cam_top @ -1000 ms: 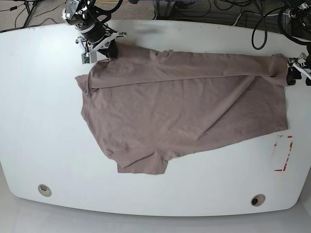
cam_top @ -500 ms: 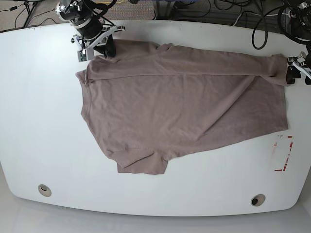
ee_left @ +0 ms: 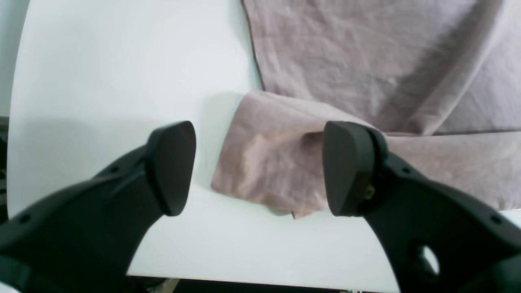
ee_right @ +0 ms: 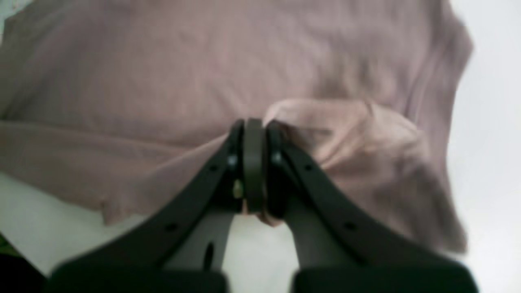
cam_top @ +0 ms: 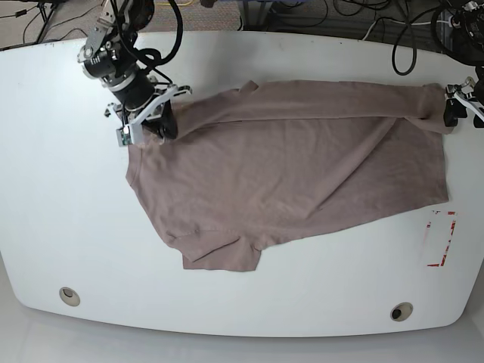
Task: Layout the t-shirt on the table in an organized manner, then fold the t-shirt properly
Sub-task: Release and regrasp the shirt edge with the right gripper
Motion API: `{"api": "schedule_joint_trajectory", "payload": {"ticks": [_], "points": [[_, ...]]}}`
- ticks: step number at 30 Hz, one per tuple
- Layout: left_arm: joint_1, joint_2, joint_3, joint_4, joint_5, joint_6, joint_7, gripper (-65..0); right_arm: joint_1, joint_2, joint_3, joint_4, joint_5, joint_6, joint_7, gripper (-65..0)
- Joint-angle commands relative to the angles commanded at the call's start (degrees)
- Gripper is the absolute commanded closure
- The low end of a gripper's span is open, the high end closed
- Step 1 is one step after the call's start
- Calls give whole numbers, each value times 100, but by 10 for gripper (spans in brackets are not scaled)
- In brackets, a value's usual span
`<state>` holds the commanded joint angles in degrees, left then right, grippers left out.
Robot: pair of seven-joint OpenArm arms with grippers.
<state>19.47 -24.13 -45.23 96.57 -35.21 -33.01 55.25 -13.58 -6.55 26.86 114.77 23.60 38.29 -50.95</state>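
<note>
My right gripper should go on drawing the t-shirt's bunched fold (ee_right: 317, 117) that it grips across the t-shirt's body ahead (cam_top: 185, 170), which lies flat, until the fold lies smooth.
The mauve t-shirt (cam_top: 287, 174) lies spread across the white table (cam_top: 76, 212), with its far edge folded over in a long band. My right gripper (cam_top: 162, 125) is at the shirt's left end, and in the right wrist view this gripper (ee_right: 254, 126) is shut on a bunched fold of the t-shirt (ee_right: 163, 61). My left gripper (cam_top: 452, 112) is at the shirt's far right corner. In the left wrist view it (ee_left: 258, 171) is open, with the folded corner of the t-shirt (ee_left: 276, 162) lying on the table (ee_left: 101, 61) between its fingers.
A red tape rectangle (cam_top: 440, 238) marks the table at the near right. Two metal grommet holes (cam_top: 69, 296) (cam_top: 401, 311) sit near the front edge. Cables (cam_top: 302, 15) lie beyond the far edge. The table's right edge is close to the left gripper.
My right gripper has moved from the far edge toward the front, dragging the shirt's upper left part with it. The left gripper has stayed at the right corner.
</note>
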Motion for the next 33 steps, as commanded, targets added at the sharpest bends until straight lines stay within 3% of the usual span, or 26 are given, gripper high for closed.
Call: {"api": "schedule_joint_trajectory", "payload": {"ticks": [8, 19, 21, 23, 28, 30, 33], "points": [[26, 9, 26, 0, 0, 0, 0, -458, 633, 18, 0, -527, -9, 0, -53, 0], [26, 9, 35, 0, 0, 0, 0, -458, 1433, 431, 0, -1618, -9, -35, -53, -14], [18, 9, 35, 0, 0, 0, 0, -458, 1556, 484, 0, -1785, -9, -35, -53, -59], [18, 9, 44, 0, 0, 0, 0, -458, 1644, 554, 0, -1864, -9, -44, -53, -143], [0, 18, 53, -9, 0, 0, 0, -458, 1688, 571, 0, -1723, 26, -44, -53, -426], [-9, 18, 132, -9, 0, 0, 0, -458, 1653, 571, 0, -1530, 9, -44, -53, -491], [-9, 18, 290, 9, -9, 0, 0, -458, 1521, 580, 18, -1204, -18, -44, -53, -517]]}}
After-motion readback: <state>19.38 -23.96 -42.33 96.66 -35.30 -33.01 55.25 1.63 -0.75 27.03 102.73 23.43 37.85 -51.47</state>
